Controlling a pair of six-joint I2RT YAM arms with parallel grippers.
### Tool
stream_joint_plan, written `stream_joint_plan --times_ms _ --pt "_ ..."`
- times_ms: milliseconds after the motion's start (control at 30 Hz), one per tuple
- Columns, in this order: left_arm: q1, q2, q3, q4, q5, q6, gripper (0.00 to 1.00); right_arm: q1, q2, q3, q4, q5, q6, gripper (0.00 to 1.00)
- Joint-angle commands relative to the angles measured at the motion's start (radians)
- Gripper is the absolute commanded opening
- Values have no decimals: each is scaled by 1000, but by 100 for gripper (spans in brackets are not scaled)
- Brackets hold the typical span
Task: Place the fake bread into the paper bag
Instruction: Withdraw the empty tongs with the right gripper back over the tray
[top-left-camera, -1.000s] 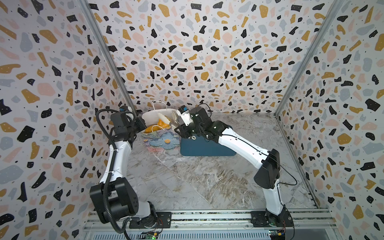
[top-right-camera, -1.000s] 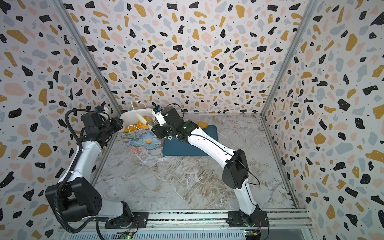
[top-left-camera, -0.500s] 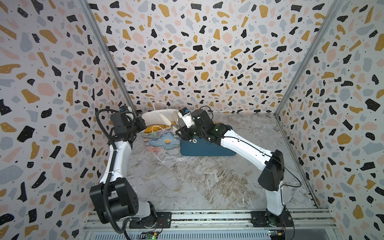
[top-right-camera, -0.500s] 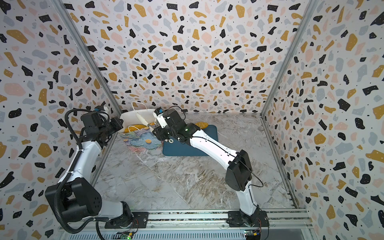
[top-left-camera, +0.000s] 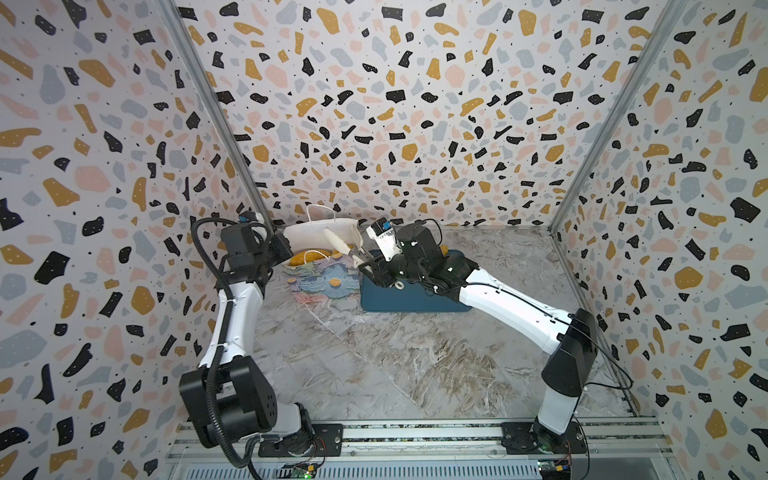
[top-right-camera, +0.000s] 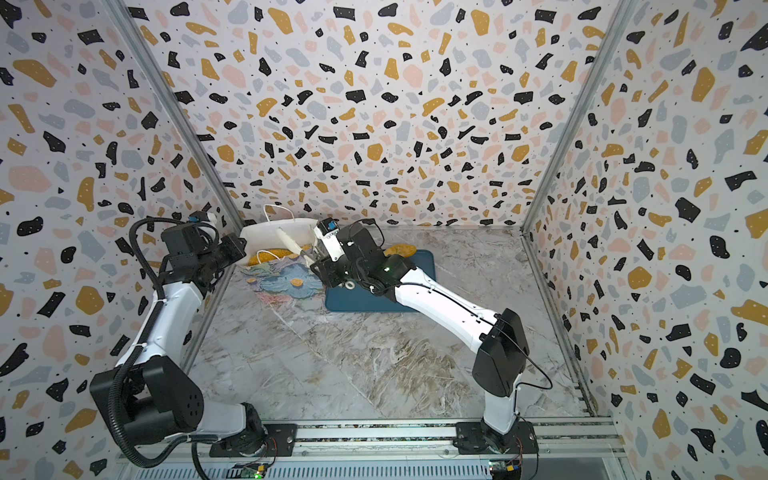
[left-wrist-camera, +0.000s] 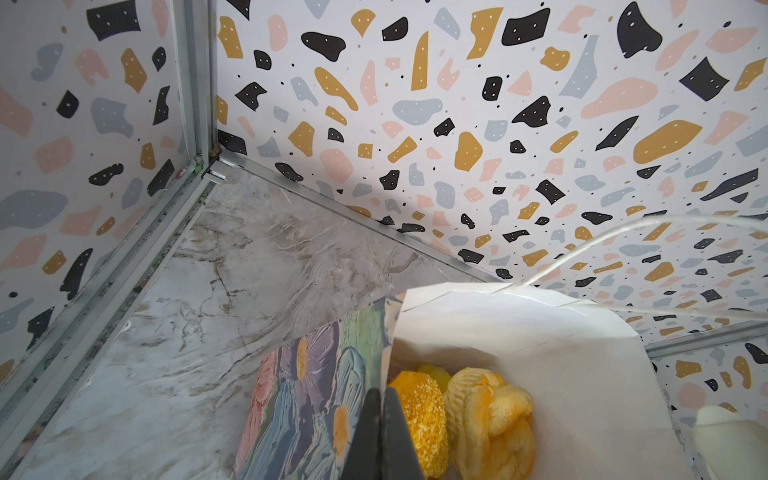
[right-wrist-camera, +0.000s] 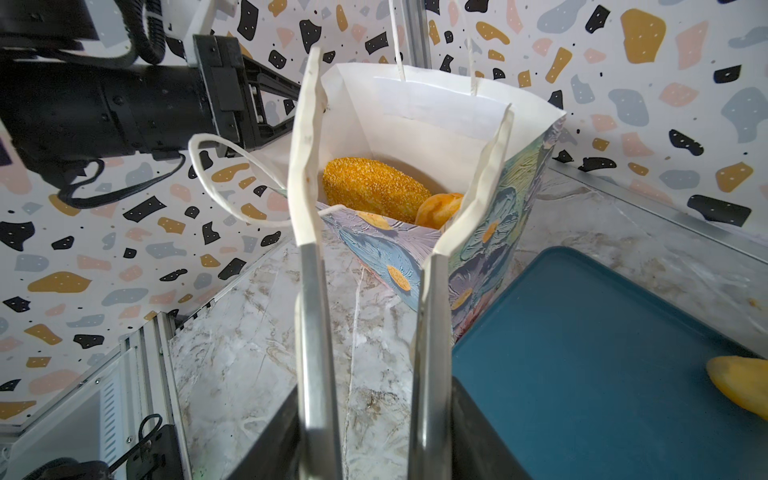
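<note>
I keep my right gripper moving until the tongs reach the last bread (top-right-camera: 400, 250), as the tongs (top-right-camera: 288, 240) are open and empty and that bread lies alone on the tray.
The paper bag (top-left-camera: 328, 282) (top-right-camera: 286, 282) stands at the back left, floral outside and white inside (right-wrist-camera: 415, 124). Fake bread lies inside it: a seeded loaf (right-wrist-camera: 374, 187) (left-wrist-camera: 419, 419), a bun (right-wrist-camera: 440, 208) and a knotted roll (left-wrist-camera: 490, 419). One more bread (right-wrist-camera: 739, 386) (top-right-camera: 400, 250) lies on the tray. My left gripper (left-wrist-camera: 381, 432) (top-left-camera: 286, 253) is shut on the bag's side rim. My right gripper (right-wrist-camera: 365, 436) (top-left-camera: 374, 266) is shut on metal tongs (right-wrist-camera: 316, 332). Their white tips (top-left-camera: 336, 245) stand apart and empty over the bag's mouth.
A dark blue tray (top-left-camera: 399, 297) (right-wrist-camera: 582, 353) lies right of the bag, under my right wrist. Patterned walls close in behind and to the left of the bag, with a metal corner post (left-wrist-camera: 195, 83). Marble tabletop (top-left-camera: 395, 365) spreads toward the front.
My right arm has drawn back slightly toward the tray, and the tongs have come a little out of the bag's mouth. The left arm and the bag have not moved.
</note>
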Motion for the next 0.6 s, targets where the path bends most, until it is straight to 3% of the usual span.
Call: stream_joint_plan --times_ms 0,567 --pt "-1 -29 -1 37 11 -7 0 3 -90 -27 81 22 8 50" --pt "-1 -22 -1 40 16 -12 0 -61 -247 -255 158 6 59 50"
